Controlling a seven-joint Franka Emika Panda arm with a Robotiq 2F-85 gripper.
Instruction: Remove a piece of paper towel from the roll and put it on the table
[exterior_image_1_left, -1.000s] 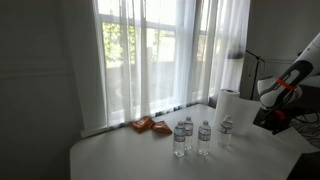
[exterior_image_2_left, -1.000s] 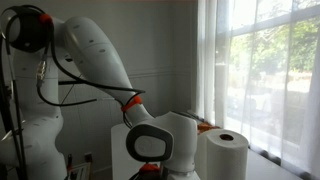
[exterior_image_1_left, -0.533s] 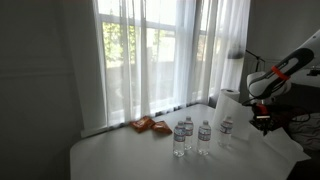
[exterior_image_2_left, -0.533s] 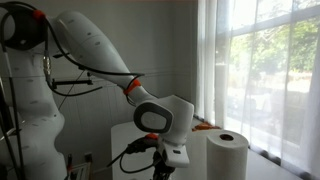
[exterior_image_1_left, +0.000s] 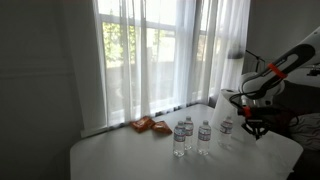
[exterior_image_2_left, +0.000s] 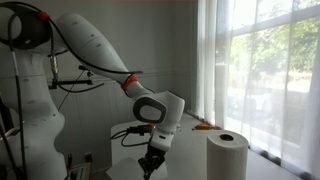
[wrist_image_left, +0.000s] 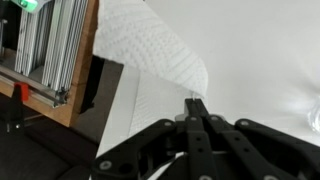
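The paper towel's corner (wrist_image_left: 193, 95) is pinched between my fingers over clear tabletop (wrist_image_left: 245, 85), so my gripper should keep moving the paper towel down until it lies flat there, then let go.
In the wrist view my gripper (wrist_image_left: 197, 101) is shut, its fingertips pinching a corner of the piece of paper towel (wrist_image_left: 150, 45). This thin white embossed sheet spreads up and left over the edge of the table (wrist_image_left: 260, 50). The roll (exterior_image_2_left: 233, 155) stands upright on the table; in an exterior view it (exterior_image_1_left: 230, 102) is partly behind my arm. In both exterior views my gripper (exterior_image_1_left: 251, 126) (exterior_image_2_left: 150, 166) points down, a little away from the roll. The sheet is hard to make out in those views.
Four clear water bottles (exterior_image_1_left: 180, 136) (exterior_image_1_left: 204, 135) (exterior_image_1_left: 226, 129) stand near the roll. An orange packet (exterior_image_1_left: 150, 125) lies by the curtained window. A wooden and metal frame (wrist_image_left: 50, 55) stands beside the table edge.
My arm has swung away from the roll and slightly up. The gripper now hangs higher, pointing downward.
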